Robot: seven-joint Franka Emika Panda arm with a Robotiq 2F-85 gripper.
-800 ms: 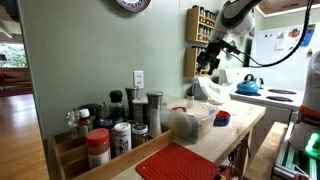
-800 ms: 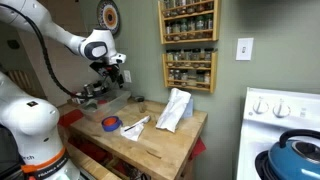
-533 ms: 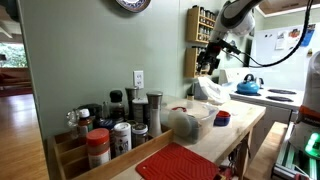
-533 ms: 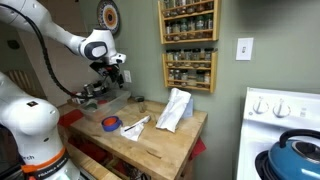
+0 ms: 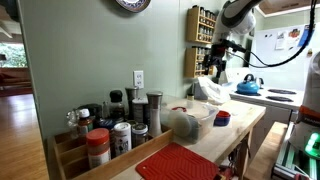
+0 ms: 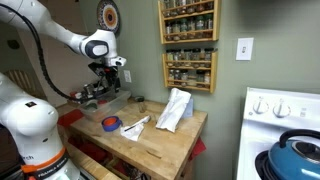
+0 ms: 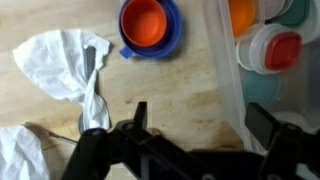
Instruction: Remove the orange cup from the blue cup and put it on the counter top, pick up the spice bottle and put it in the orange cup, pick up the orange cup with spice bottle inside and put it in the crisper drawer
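Next, I move my gripper over the cups and pinch the orange cup's rim point(image 7: 161, 36), because the orange cup point(image 7: 145, 22) is inside the blue cup, off to the side of my open gripper.
The orange cup point(image 7: 145, 22) sits nested inside the blue cup point(image 7: 172, 40) on the pale wooden counter top point(image 7: 170, 90). The pair also shows in both exterior views point(image 5: 221, 117) point(image 6: 110, 124). My gripper point(image 7: 200, 125) is open and empty. It hangs well above the counter point(image 5: 213, 62) point(image 6: 108, 78), above and a little aside from the cups. Several spice bottles point(image 5: 115, 128) stand together at one end of the counter, among them a red-capped jar point(image 5: 97, 147). No drawer is in view.
A clear plastic tub point(image 7: 225, 70) point(image 5: 190, 122) holding lidded containers stands beside the cups. A crumpled white bag point(image 7: 60, 60) point(image 6: 175, 108) lies on the counter. A red ribbed mat point(image 5: 180, 163), a blue kettle point(image 6: 295, 155) on the stove and a wall spice rack point(image 6: 188, 45) are nearby.
The gripper has shifted a little sideways and slightly down above the counter. Its jaws stay open. The cups have not moved.
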